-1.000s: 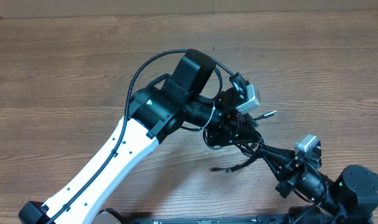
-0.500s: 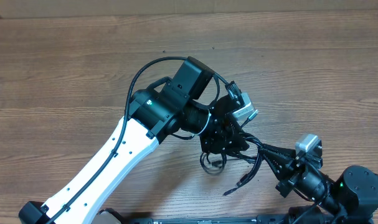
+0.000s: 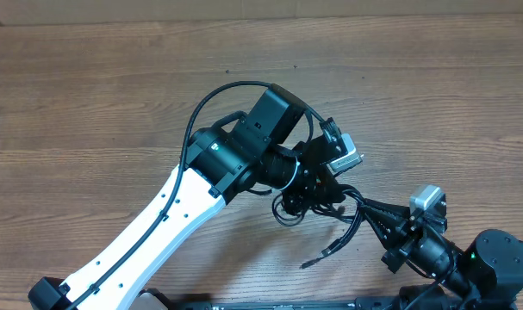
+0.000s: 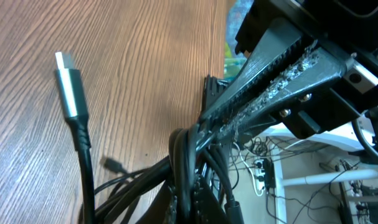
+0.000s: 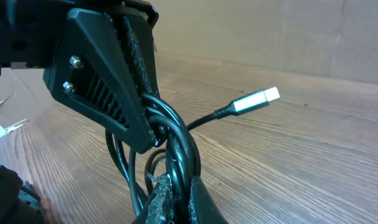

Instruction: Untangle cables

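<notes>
I have several strands of cable in the bundle (image 3: 357,203) clamped together in my right gripper, so it should open and reach for the silver-tipped plug (image 5: 253,101) while my left gripper holds the bundle.
The cables (image 3: 347,212) are a black knotted bundle held between my two grippers near the table's front right. My left gripper (image 3: 317,191) is shut on the bundle from the left; its jaws pinch the strands (image 4: 192,180). My right gripper (image 3: 383,217) is shut on the same bundle from the right, with cords clamped between its fingers (image 5: 176,186). A silver-tipped plug (image 4: 69,87) sticks out over the wood and also shows in the right wrist view (image 5: 254,99). A loose cable end (image 3: 326,251) trails toward the front edge.
The wooden table (image 3: 89,103) spreads left and back. The white left arm (image 3: 149,232) crosses the front left. The right arm's base (image 3: 489,258) sits at the front right corner.
The left gripper has dropped from the upper position toward the right gripper and shifted a little right. The loose loops and trailing end swung down and forward. The right arm has stayed put.
</notes>
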